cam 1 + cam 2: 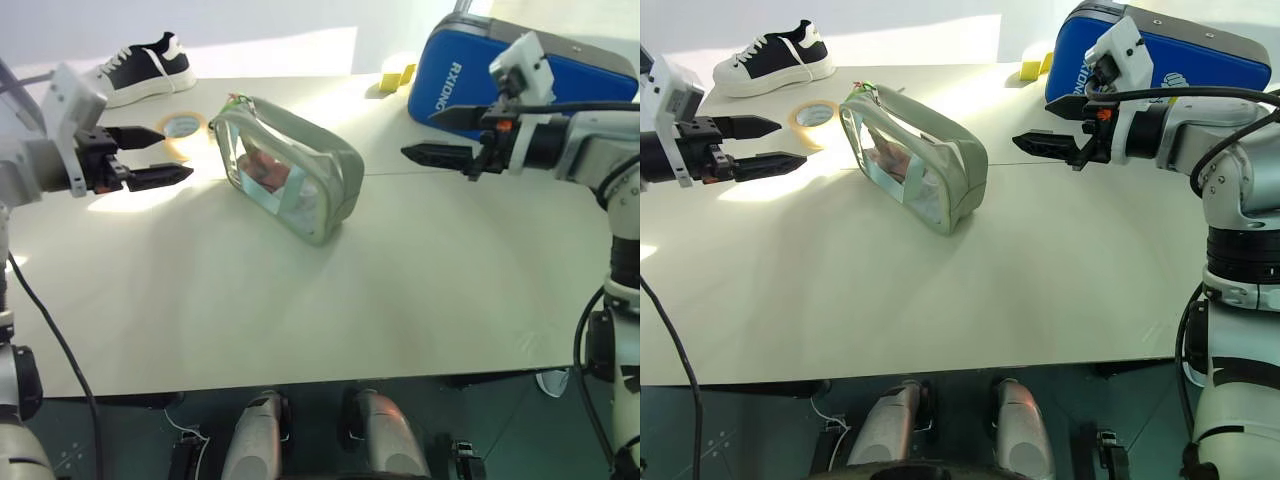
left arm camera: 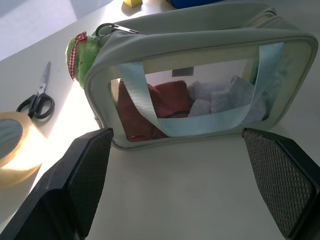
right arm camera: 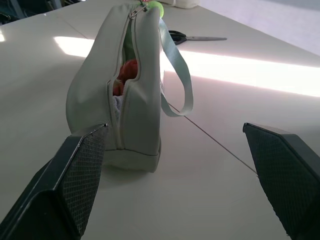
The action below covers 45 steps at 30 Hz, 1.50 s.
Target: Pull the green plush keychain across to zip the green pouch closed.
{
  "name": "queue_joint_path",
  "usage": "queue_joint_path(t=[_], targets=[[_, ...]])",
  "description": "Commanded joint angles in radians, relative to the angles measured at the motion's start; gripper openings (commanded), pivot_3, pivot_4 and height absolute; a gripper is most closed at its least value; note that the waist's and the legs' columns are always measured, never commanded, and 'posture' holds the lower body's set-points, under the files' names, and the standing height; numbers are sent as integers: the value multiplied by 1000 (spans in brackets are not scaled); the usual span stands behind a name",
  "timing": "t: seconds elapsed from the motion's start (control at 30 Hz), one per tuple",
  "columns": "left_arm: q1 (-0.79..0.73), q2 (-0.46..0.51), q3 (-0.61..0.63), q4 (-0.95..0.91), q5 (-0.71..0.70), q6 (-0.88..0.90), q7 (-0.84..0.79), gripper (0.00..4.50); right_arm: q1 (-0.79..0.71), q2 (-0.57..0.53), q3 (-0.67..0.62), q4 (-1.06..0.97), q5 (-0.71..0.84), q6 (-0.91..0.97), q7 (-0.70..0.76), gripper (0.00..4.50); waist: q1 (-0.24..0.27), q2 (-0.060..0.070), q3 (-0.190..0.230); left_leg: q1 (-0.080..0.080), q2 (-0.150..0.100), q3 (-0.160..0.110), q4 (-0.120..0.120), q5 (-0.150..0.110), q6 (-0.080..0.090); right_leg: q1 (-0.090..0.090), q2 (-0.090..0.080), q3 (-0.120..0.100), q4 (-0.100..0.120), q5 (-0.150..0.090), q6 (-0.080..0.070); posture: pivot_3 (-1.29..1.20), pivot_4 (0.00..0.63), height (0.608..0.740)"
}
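Note:
The green pouch is at a slant with its clear side (image 1: 266, 184) toward the robot's left gripper, so the robot's right gripper should first take hold of the pouch's top edge (image 1: 296, 152) and turn the pouch straight.
The pale green pouch (image 1: 300, 170) lies slanted on the white table (image 1: 300, 320), its clear side showing red and white contents. In the right wrist view its top zipper (image 3: 125, 95) gapes, with red showing through. The green plush keychain (image 2: 80, 50) hangs at the pouch's far end, towards the tape roll. My left gripper (image 1: 172, 153) hovers open to the left of the pouch, fingers pointing at it. My right gripper (image 1: 420, 134) hovers open to the right of the pouch, apart from it. Neither gripper touches anything.
A big blue hard case (image 1: 520, 80) stands at the back right behind my right gripper. A yellow block (image 1: 397, 75) sits beside it. A tape roll (image 1: 183, 127), black-handled scissors (image 2: 37, 100) and a black-and-white shoe (image 1: 145, 68) lie at the back left.

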Motion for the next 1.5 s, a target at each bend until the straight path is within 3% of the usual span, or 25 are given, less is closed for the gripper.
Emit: queue_joint_path(t=[0.03, 0.3, 0.6, 0.93, 1.07, 1.27, 1.5], targets=[[-10, 27, 33, -52, -8, -11, -1, 4397, -43, -2, -6, -28, 8, -10, 8, 4500, 0, 0, 0, 0, 0, 0, 0, 0, 0, 0, 0, 0, 0, 0, 0, 0, 150, 740], [-41, 18, 34, -83, -46, 56, 16, 4397, -120, 101, 58, -18, -9, -33, -25, 4500, -6, 0, 0, 2, 2, 6, 0, 0, 0, -1, 1, 3, 3, 0, 0, 0, 150, 740], [-115, -57, 65, -147, -164, 156, 57, 4397, -225, 426, 201, 142, -139, -132, -176, 4500, -4, -1, -1, 5, 3, 9, 2, 1, -1, 0, 2, 5, 7, 0, 0, 0, 150, 740], [-12, 28, 88, -309, -212, 186, 28, 4397, -346, 645, 334, 617, -379, -506, -158, 4500, -11, -1, -1, 6, 3, 9, 7, 1, -1, -1, 2, 6, 14, 0, 0, 0, 150, 740], [45, 42, 140, -344, -227, 194, 57, 4500, -359, 662, 328, 723, -416, -574, -111, 3234, -10, -1, -1, 8, 3, 8, 7, 0, -1, 1, 2, 7, 14, 0, 0, 0, 150, 740], [99, 47, 178, -337, -229, 187, 99, 4500, -375, 630, 341, 743, -461, -683, 27, 60, -9, -1, -1, 8, 3, 8, 8, 0, -1, 1, 2, 7, 15, 0, 0, 0, 150, 740], [149, 45, 195, -298, -212, 148, 113, 4500, -412, 501, 409, 821, -583, -1171, 275, 19, -7, -1, -1, 8, 3, 9, 8, 0, -1, 0, 2, 7, 15, 0, 0, 0, 150, 740]])
